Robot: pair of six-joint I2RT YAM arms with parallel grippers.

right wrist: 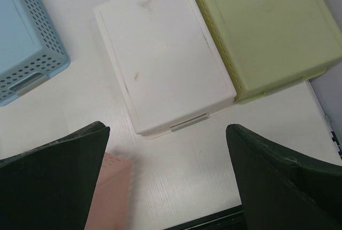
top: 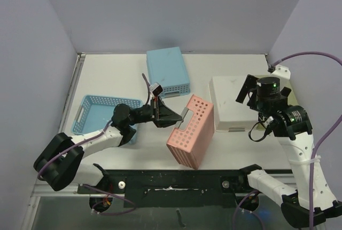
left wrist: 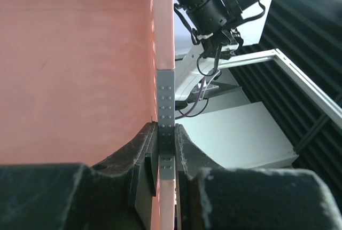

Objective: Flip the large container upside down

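The pink container is standing with its open side [left wrist: 80,80] facing the blue basket [top: 99,115]. My left gripper should keep pulling that way until the container leans over, then let go.
The large pink perforated container [top: 191,131] stands tipped up on its side near the table's front middle, its open face turned toward the left arm. My left gripper [top: 180,116] is shut on its upper rim. In the left wrist view the jaws pinch the grey handle strip of the rim [left wrist: 166,150], with the pink wall [left wrist: 80,70] filling the left. My right gripper [top: 247,92] is open and empty, hovering above the white container. In the right wrist view [right wrist: 166,134] only a corner of the pink container [right wrist: 109,192] shows at the lower left.
A white container [top: 232,104] lies upside down at the right, also in the right wrist view [right wrist: 160,54], beside a yellow-green one [right wrist: 262,27]. A light blue container [top: 168,71] lies upside down at the back. An upright blue basket [top: 101,113] sits at the left.
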